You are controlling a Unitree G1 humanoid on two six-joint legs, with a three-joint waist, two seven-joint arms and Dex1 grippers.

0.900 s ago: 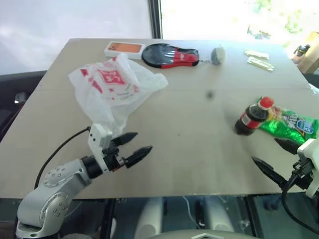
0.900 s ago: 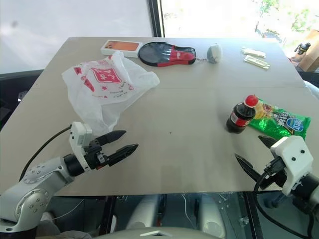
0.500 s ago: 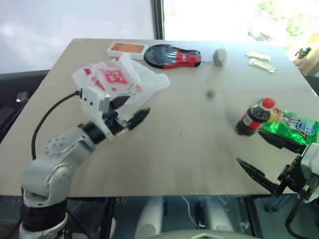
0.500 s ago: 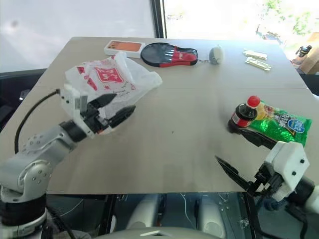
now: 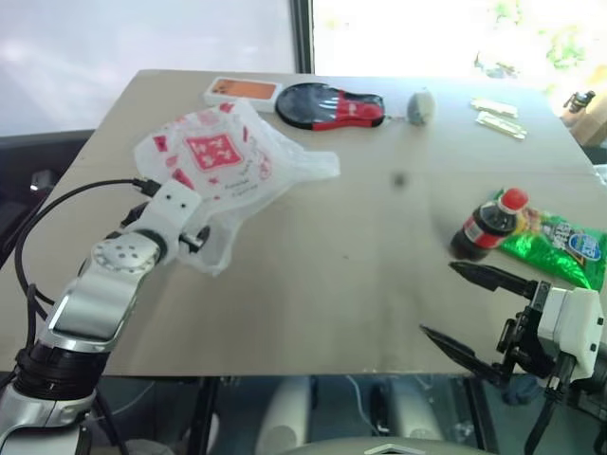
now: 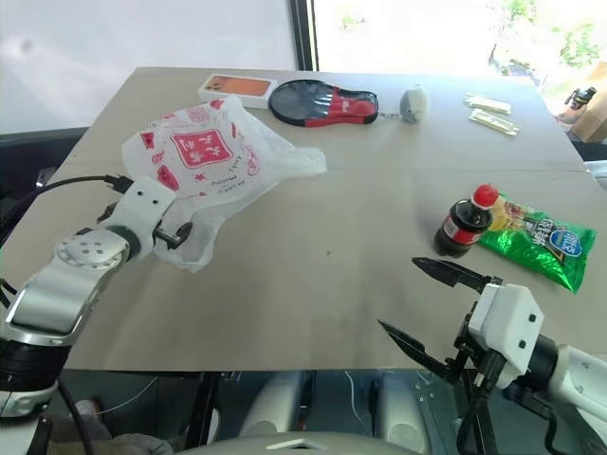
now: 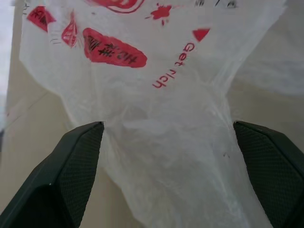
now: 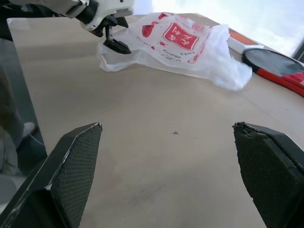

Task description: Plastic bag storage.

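Observation:
The plastic bag lies slack with its handles spread apart (image 5: pixel 315 167), so its upper layer (image 5: pixel 226 159) will come up from the lower one once I raise the bag's edge.
The plastic bag (image 5: pixel 223 161) is white and crinkly with red prints, lying on the left half of the table (image 5: pixel 313 284). My left gripper (image 5: pixel 194 237) is at the bag's near end. In the left wrist view its fingers (image 7: pixel 78 161) stand wide apart with the bag's gathered near end (image 7: pixel 161 142) between them, not pinched. My right gripper (image 5: pixel 438 300) hovers open over the table's front right part, far from the bag, with nothing between its fingers. The right wrist view looks across the table at the bag (image 8: pixel 180 40) and the left gripper (image 8: pixel 111 40).
A small cola bottle (image 5: pixel 484 227) stands beside a green snack packet (image 5: pixel 560 242) at the right. Along the far edge lie an orange-and-white box (image 5: pixel 242 92), a black-and-red case (image 5: pixel 327 104), a grey oval object (image 5: pixel 419 104) and two pale sachets (image 5: pixel 498 114).
My left arm has reached forward from the table's front edge to the bag, and its open fingers now straddle the bag's near end. The right gripper has shifted left along the front edge.

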